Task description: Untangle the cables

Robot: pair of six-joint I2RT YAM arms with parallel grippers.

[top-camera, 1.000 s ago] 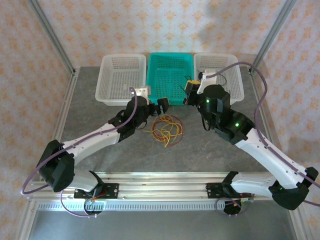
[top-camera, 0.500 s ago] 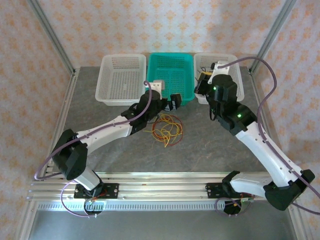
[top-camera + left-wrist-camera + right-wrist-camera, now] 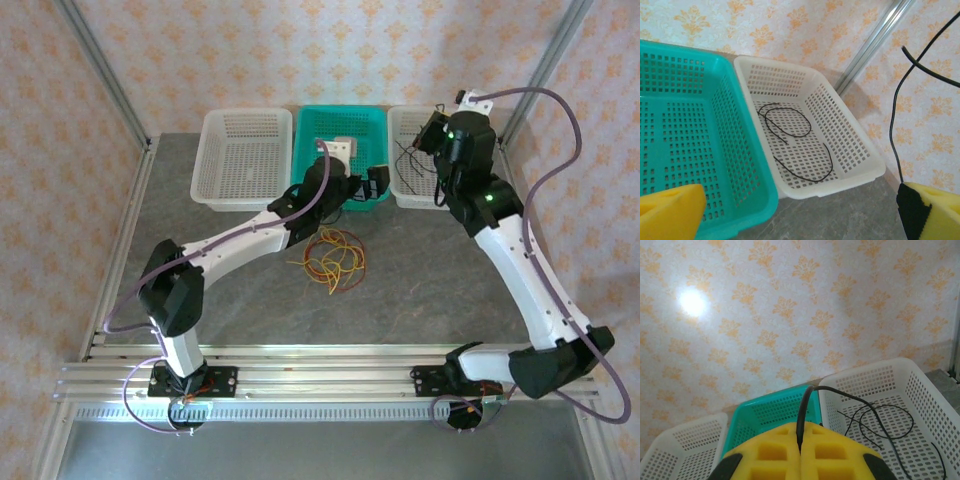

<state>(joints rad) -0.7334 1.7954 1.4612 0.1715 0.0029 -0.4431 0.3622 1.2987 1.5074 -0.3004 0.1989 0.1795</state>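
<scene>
The black cable (image 3: 866, 403) is clear of the red and yellow tangle, so the robot's right gripper should keep lowering it toward the white basket's black loops (image 3: 408, 160) and let go there.
A tangle of red and yellow cables (image 3: 335, 258) lies on the grey table in front of the teal basket (image 3: 340, 125). My right gripper (image 3: 432, 132) hangs above the right white basket (image 3: 470, 185), shut (image 3: 801, 440) on a black cable (image 3: 807, 400) that trails down into that basket. More loops of black cable (image 3: 790, 132) lie on the basket floor (image 3: 850, 150). My left gripper (image 3: 375, 185) stands open (image 3: 800, 220) at the teal basket's front right corner, above and behind the tangle, with nothing between its yellow fingertips (image 3: 670, 212). The held black cable (image 3: 894, 125) hangs at the right of the left wrist view.
A second white basket (image 3: 215, 175) stands left of the teal one. Metal frame posts (image 3: 545, 65) rise at the back corners against patterned walls. A rail (image 3: 320, 375) runs along the near table edge.
My right gripper has moved back and to the right, carrying the black cable over the right white basket. My left arm has stretched right and back, from beside the tangle to the teal basket's front.
</scene>
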